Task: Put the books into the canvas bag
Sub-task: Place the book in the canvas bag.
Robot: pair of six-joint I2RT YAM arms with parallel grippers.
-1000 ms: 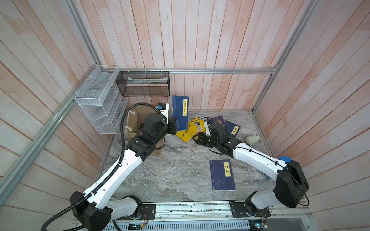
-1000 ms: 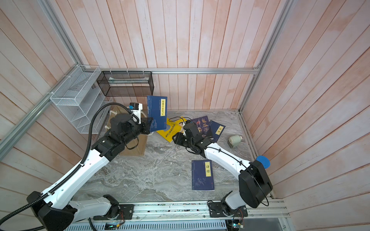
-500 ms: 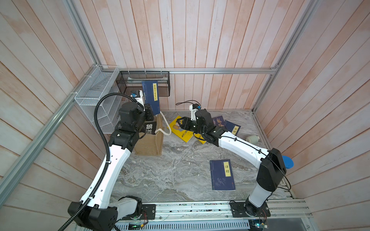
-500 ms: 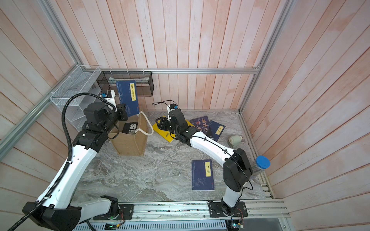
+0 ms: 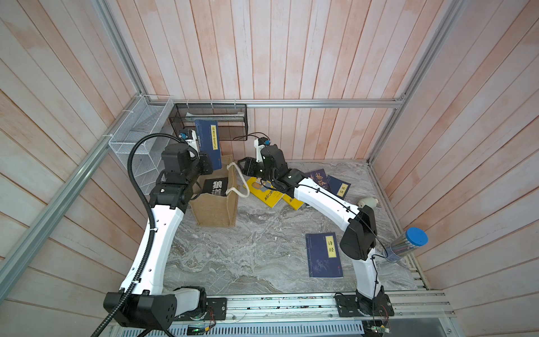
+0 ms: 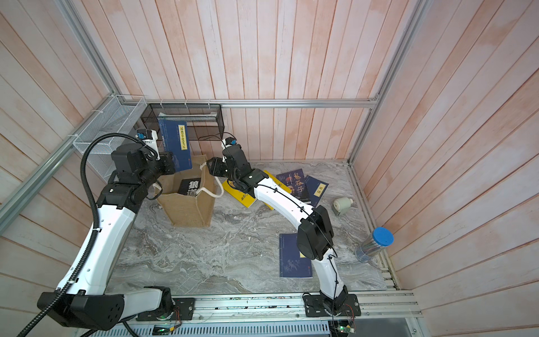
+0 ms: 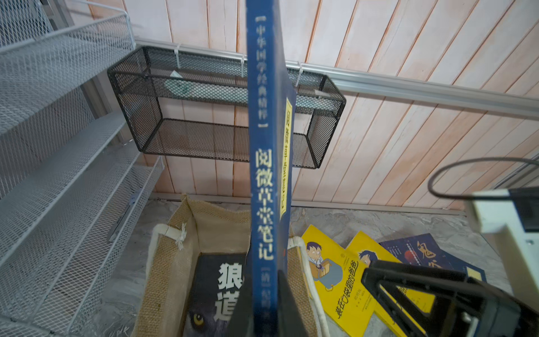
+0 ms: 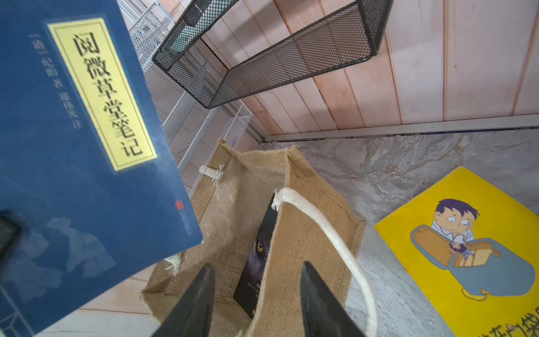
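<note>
The navy book [image 5: 208, 141] is upright over the open canvas bag, so my left gripper should now lower it and let it go above the black wolf-eye book [image 5: 215, 186].
My left gripper [image 7: 264, 280] is shut on the lower edge of a navy book [image 5: 207, 143] with a yellow title label, held upright above the open canvas bag [image 5: 215, 208]. A black wolf-eye book [image 5: 215, 186] stands inside the bag. My right gripper [image 8: 256, 267] is open at the bag's right rim, its fingers still short of the wall by the white rope handle [image 8: 329, 233]. Two yellow cartoon books [image 5: 262, 192], a dark portrait book [image 5: 319, 181] and a navy one [image 5: 339, 186] lie right of the bag. Another navy book [image 5: 323, 255] lies near the front.
A black wire basket [image 5: 210, 116] hangs on the back wall just behind the held book. White mesh shelves [image 5: 137, 143] line the left wall. A small white roll [image 5: 369, 201] and a clear tube with a blue cap [image 5: 408, 245] sit at the right edge.
The left arm has carried the navy book up and leftwards to above the bag. The right gripper has moved left from the yellow books to the bag's rim, its jaws wider apart.
</note>
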